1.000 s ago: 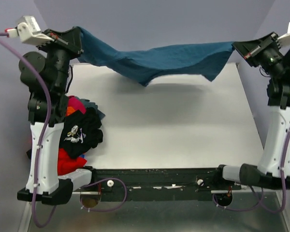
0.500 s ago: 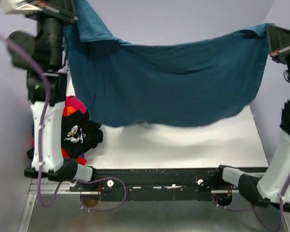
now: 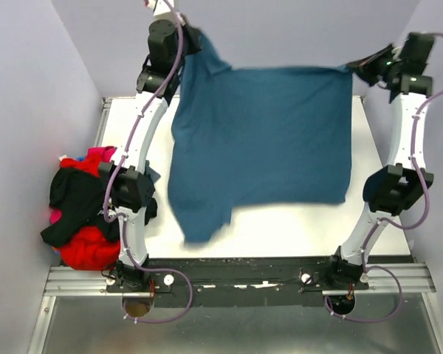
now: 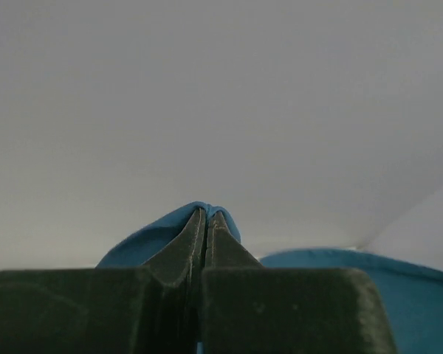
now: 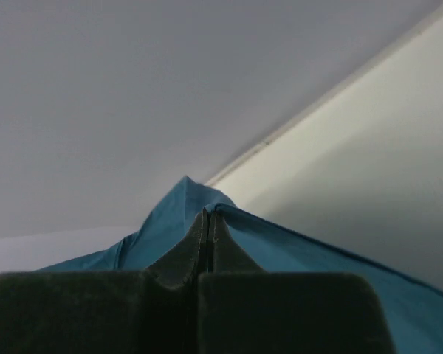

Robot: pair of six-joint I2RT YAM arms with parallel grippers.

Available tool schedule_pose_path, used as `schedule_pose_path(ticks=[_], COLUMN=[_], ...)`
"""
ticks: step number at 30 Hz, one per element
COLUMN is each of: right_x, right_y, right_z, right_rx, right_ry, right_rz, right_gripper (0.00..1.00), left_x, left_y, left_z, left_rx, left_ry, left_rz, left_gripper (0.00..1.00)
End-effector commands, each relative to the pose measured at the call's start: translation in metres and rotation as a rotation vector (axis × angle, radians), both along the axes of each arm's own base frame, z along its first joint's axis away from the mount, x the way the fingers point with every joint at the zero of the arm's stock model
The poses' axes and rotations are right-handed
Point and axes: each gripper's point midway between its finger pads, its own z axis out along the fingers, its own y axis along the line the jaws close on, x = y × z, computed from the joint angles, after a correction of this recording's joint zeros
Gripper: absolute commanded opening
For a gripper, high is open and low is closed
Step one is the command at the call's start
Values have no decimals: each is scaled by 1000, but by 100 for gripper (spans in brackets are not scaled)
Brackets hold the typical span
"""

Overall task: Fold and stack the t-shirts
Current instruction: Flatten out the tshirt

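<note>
Next, I pull my left gripper and right gripper back to lay the teal-blue t-shirt flat, because it trails toward the front (image 3: pixel 179 195) from corners (image 3: pixel 199 46) past the table's far edge.
A plain teal-blue t-shirt (image 3: pixel 262 140) is stretched out between my two grippers over the white table (image 3: pixel 280 228), its near edge toward the front and one sleeve (image 3: pixel 199 225) at the near left. My left gripper (image 3: pixel 192 37) is shut on its far left corner; the cloth wraps the fingertips in the left wrist view (image 4: pixel 205 214). My right gripper (image 3: pixel 352 68) is shut on the far right corner, with teal cloth over its tips in the right wrist view (image 5: pixel 208 214). Both arms reach far back.
A heap of t-shirts (image 3: pixel 85 214) lies on the table's left side: a black one with white print (image 3: pixel 77 195), a red one (image 3: pixel 88 247) and a magenta one (image 3: pixel 103 155). Grey walls (image 3: pixel 29 110) enclose the table.
Both arms have swung from raised and near to stretched far back. The teal shirt went from hanging as a curtain to spread out flat over the table.
</note>
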Motion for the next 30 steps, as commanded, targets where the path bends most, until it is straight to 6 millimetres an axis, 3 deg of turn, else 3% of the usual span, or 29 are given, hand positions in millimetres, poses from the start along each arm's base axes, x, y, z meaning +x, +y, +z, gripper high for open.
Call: schedule_pose_path(ticks=[1, 6, 8, 10, 13, 14, 16, 17, 22, 26, 30], right_x=[-28, -17, -13, -11, -14, -18, -29, -35, -68, -107, -156], right_y=[-18, -34, -34, -31, -29, -29, -27, -26, -21, -25, -33], right_z=[127, 114, 101, 84, 49, 34, 11, -5, -66, -108, -155], right_rx=[4, 55, 67, 87, 102, 105, 102, 108, 135, 133, 89], right_ry=[-306, -311, -288, -257, -188, -161, -131, -100, 14, 107, 226], right_rz=[9, 29, 48, 77, 87, 77, 68, 58, 14, -84, -225], right_gripper=[1, 1, 1, 1, 1, 1, 1, 1, 1, 1, 1], left_x=[-125, -138, -130, -114, -99, -94, -106, -108, -149, -194, -237], left_y=[11, 12, 12, 10, 11, 11, 15, 14, 16, 19, 37], left_z=[233, 239, 230, 207, 157, 130, 96, 68, -28, -71, -118], left_rx=[-54, -50, -33, -6, 29, 34, 16, 16, 24, 19, 10], left_ry=[-597, -661, -626, -563, -426, -362, -298, -255, -91, -11, 146], left_rz=[27, 17, 30, 39, 59, 67, 65, 60, 83, 85, 164], left_gripper=[0, 0, 0, 0, 0, 0, 0, 0, 0, 0, 0])
